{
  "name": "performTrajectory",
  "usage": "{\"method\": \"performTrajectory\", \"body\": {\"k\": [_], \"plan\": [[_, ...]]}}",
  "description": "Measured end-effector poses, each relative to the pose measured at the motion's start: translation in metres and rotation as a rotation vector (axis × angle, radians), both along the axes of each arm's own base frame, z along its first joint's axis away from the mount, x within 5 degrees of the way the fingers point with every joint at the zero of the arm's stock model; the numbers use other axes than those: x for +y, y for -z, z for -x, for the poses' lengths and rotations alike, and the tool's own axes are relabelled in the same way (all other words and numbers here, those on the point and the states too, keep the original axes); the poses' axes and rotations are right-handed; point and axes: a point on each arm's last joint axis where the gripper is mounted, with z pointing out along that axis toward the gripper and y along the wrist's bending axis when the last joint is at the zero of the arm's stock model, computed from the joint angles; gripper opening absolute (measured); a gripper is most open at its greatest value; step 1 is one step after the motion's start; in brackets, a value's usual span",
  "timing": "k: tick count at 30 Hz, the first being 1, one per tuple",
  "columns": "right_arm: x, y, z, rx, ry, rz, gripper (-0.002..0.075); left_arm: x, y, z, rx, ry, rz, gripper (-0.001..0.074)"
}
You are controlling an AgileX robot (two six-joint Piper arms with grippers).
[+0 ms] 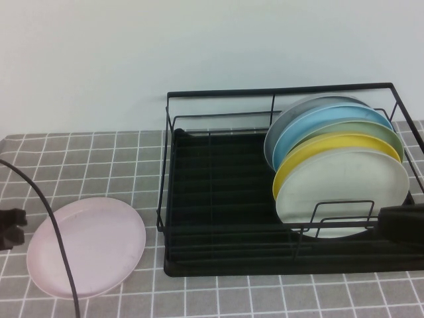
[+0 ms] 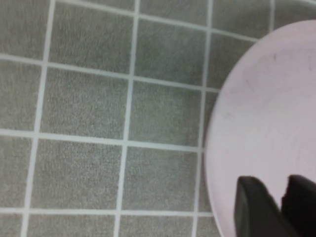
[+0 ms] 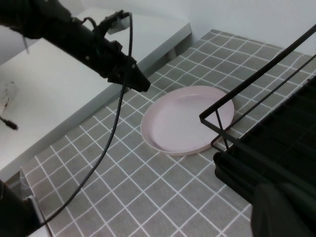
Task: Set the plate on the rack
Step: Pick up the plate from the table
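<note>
The pale pink plate's free rim [image 1: 31, 246] is facing the low fingers of my left gripper. I keep moving in until the fingers are on both sides of that plate edge [image 1: 33, 238] and close.
The pale pink plate [image 1: 86, 245] lies flat on the grey checked cloth, left of the black wire rack [image 1: 199, 199]. My left gripper [image 1: 16, 225] sits at the plate's left edge, low over the cloth. In the left wrist view its gripper [image 2: 274, 183] is open and empty, with the fingertips [image 2: 254, 202] over the plate's rim [image 2: 266, 113]. My right gripper [image 1: 387, 222] is shut and empty at the rack's front right corner. The right wrist view shows the plate [image 3: 185, 118], the rack's corner [image 3: 256, 143], the left gripper [image 3: 143, 85] and the right gripper [image 3: 281, 202].
Several plates stand upright in the rack's right half: an off-white one [image 1: 344, 192] in front, then yellow [image 1: 311, 149], green, blue and grey. The rack's left half holds nothing. A black cable [image 1: 56, 238] crosses the pink plate. The wall stands behind the table.
</note>
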Motion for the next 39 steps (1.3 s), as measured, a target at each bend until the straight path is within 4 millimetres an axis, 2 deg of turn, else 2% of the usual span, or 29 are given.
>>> {"method": "performTrajectory", "body": {"k": [7, 18, 22, 29, 34, 39], "plan": [[0.0, 0.0, 0.0, 0.001, -0.002, 0.0, -0.0001, 0.006, 0.019, -0.018, 0.094, 0.017, 0.068, 0.0262], [0.002, -0.001, 0.003, 0.017, -0.032, -0.026, -0.0001, 0.007, 0.049, -0.027, 0.154, 0.031, 0.105, 0.0284], [0.002, -0.001, 0.003, 0.02, -0.03, -0.028, -0.0001, 0.007, 0.057, -0.029, 0.165, 0.038, 0.121, 0.0231], [0.002, -0.001, 0.003, 0.023, -0.03, -0.031, -0.0001, 0.007, 0.06, -0.029, 0.176, 0.052, 0.116, 0.0034], [0.003, -0.001, 0.003, 0.027, -0.036, -0.032, -0.0001, 0.006, 0.057, -0.029, 0.168, 0.051, 0.125, 0.0006], [0.003, -0.002, 0.003, 0.027, -0.035, -0.038, -0.0001, 0.004, 0.028, -0.027, 0.071, 0.049, 0.104, 0.0004]]}}
